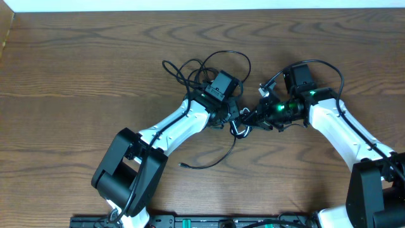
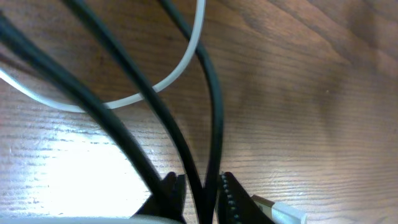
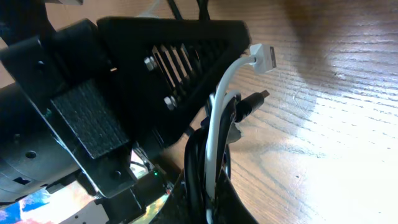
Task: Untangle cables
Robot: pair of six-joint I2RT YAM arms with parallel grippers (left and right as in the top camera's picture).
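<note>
My left gripper needs to close fully on its cables [image 1: 241,131] before my right gripper opens and pulls away, because my left gripper's fingers are still slightly apart around the cables.
The cables [image 1: 201,67] lie in black loops on the table behind the two wrists, and one black strand [image 1: 215,159] trails toward the front and ends in a small plug. My left gripper [image 2: 200,180] is still slightly open around two black cables [image 2: 211,112] that run between its fingers. A white cable [image 2: 158,86] curves past above them, and a white plug [image 2: 285,213] lies beside the right finger. My right gripper [image 3: 202,177] is shut on a bundle of black and white cables [image 3: 211,134], whose white plug [image 3: 263,57] sticks up. In the overhead view the left gripper [image 1: 235,120] and right gripper [image 1: 251,118] almost touch.
The left arm's wrist housing [image 3: 149,68] fills the left half of the right wrist view, very close to the right fingers. Bare wooden table [image 1: 95,69] stretches to the left, back and right. A black rail [image 1: 209,221] runs along the front edge.
</note>
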